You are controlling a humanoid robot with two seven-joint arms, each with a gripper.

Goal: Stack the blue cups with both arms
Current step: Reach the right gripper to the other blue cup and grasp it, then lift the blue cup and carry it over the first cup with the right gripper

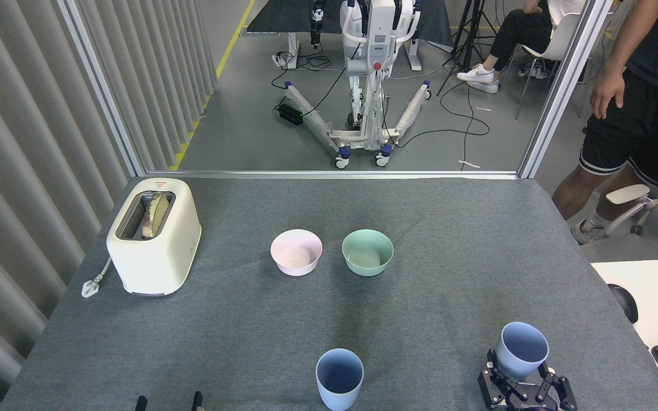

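Note:
The other blue cup (522, 350) will sit deep inside the centre blue cup (340, 374) with its own rim showing above when the robot lowers it, because the centre cup is open and tapered.
Two pale blue cups stand upright on the grey table. One blue cup (339, 378) is near the front edge at the centre. The other blue cup (521, 349) is at the front right. My right gripper (520, 372) is open, its black fingers (492, 365) on either side of that cup's lower body; whether they touch it is unclear. Of my left gripper (169, 403) only two black fingertips (141, 403) show at the bottom edge, set apart with nothing between them, well left of the centre cup.
A pink bowl (296, 252) and a mint-green bowl (367, 252) sit mid-table. A cream toaster (153, 235) with bread stands at the left. A person (637, 108) stands beyond the table's right edge. A white desk (649, 297) with a keyboard adjoins on the right.

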